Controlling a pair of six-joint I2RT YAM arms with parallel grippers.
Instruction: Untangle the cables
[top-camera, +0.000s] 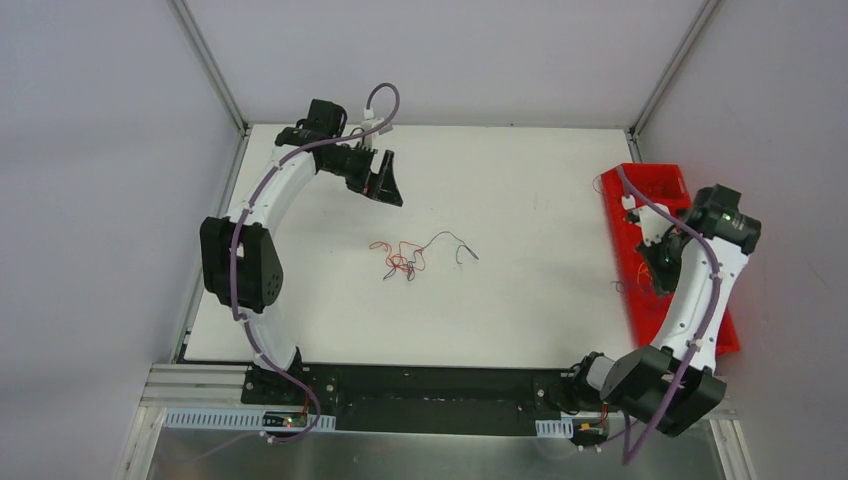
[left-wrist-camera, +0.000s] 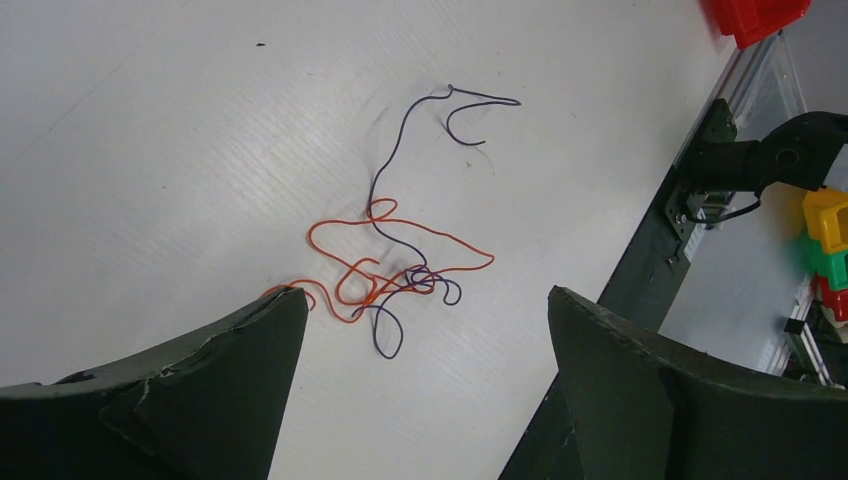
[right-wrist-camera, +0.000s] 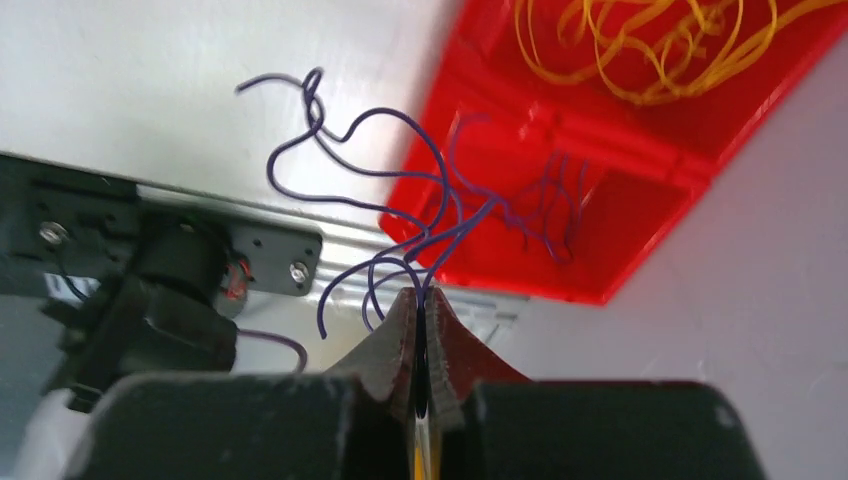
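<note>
My left gripper needs to pull the orange end away while my right gripper pulls the purple end, because the orange cable loops around the purple cable.
A loose tangle of orange and dark purple cables lies in the middle of the white table. In the left wrist view the same cables spread out just ahead of my left gripper, which is open and holds nothing. That left gripper hangs near the top middle of the table from above, close to the tangle. My right gripper is shut on a bunch of purple cables, lifted beside the red bin. From above, the right gripper sits over that bin, mostly hidden by the arm.
The red bin stands along the table's right edge, with yellow cables in one compartment and purple strands in another. A black base rail runs along the near edge. Small yellow, green and red boxes sit off the table.
</note>
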